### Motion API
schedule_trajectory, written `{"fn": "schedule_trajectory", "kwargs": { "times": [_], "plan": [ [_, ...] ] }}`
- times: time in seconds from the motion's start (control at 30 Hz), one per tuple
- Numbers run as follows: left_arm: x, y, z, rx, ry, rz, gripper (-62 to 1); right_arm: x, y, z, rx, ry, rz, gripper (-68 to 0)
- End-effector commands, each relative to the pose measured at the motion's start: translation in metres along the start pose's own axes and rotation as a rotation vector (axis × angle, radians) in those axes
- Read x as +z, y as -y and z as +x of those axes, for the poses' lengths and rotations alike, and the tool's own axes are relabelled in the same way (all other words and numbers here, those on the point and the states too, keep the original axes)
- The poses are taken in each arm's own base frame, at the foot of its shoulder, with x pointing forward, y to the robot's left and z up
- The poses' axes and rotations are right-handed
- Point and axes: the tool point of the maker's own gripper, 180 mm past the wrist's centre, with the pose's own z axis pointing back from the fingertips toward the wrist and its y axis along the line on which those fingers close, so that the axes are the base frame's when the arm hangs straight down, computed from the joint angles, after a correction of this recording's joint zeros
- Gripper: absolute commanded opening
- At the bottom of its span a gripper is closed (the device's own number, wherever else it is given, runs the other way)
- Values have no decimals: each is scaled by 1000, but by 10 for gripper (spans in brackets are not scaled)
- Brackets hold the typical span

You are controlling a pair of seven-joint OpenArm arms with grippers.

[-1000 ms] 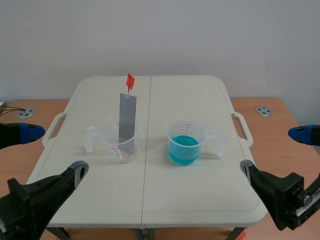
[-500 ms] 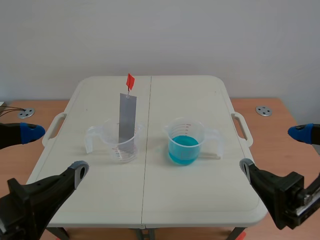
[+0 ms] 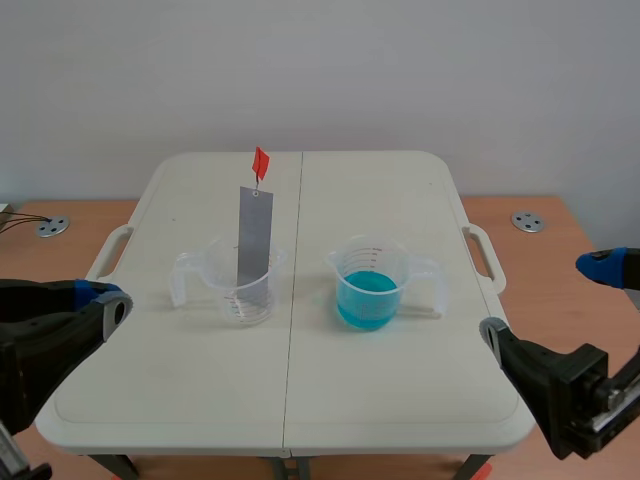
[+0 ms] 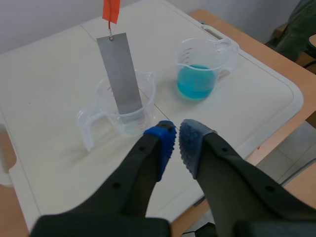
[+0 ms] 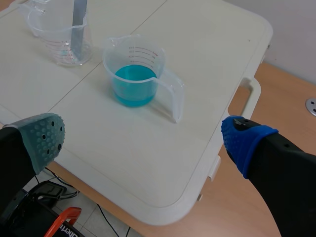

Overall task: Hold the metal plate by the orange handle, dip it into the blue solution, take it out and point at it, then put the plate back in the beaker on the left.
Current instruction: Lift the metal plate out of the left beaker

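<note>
My gripper will lift the orange handle, and the plate [image 3: 254, 240] will then dangle loosely, because a thin wire [image 3: 257, 184] connects the handle to the top of the metal plate.
A grey metal plate [image 3: 254, 235] stands tilted in the clear left beaker [image 3: 245, 297], and its orange handle [image 3: 260, 162] sticks up above it. To its right stands a clear beaker of blue solution [image 3: 369, 290]. My left gripper [image 3: 108, 300] hangs shut on nothing at the table's left edge. In the left wrist view the gripper [image 4: 177, 133] hovers just short of the left beaker [image 4: 103, 116], with the plate [image 4: 120, 74], the handle [image 4: 111, 9] and the blue beaker [image 4: 200, 74] ahead. My right gripper [image 3: 552, 300] is open at the front right corner. In the right wrist view, the blue beaker [image 5: 133, 81] is well ahead of the right gripper [image 5: 145, 140].
The white folding table [image 3: 350, 200] has a carry handle [image 3: 487, 255] on each side and stands on a wooden surface. Round metal fittings [image 3: 528, 222] lie on the wood at both sides. An orange tool [image 5: 61, 224] lies below the table's front edge.
My left gripper has shut; its two fingers, spread wide before, now meet at the table's left edge. The right arm, both beakers and the plate have not moved.
</note>
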Motion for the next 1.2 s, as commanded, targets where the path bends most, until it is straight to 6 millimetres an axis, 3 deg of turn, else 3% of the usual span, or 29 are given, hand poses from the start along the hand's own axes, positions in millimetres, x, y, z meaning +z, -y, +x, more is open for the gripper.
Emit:
{"fn": "schedule_trajectory", "kwargs": {
  "times": [0.0, 0.17, 0.53, 0.7, 0.93, 1.17],
  "plan": [
    [1, 4, 6, 12, 25, -1, -582, -1, 3, 10, 5, 37, -6, -12],
    [8, 9, -8, 14, -27, 4, -582, -1, 3, 10, 5, 37, -3, -12],
    [58, 42, -80, 60, -308, 4, -582, -6, 0, 17, 18, 54, 26, -12],
    [88, 57, -114, 124, -436, -6, -582, -20, -2, 35, 35, 108, 45, -12],
    [124, 56, -165, 173, -588, 26, -582, -46, -19, 64, 55, 194, 115, -12],
    [150, 50, -198, 198, -682, 63, -582, -86, -32, 68, 10, 192, 159, -12]
  ]
}}
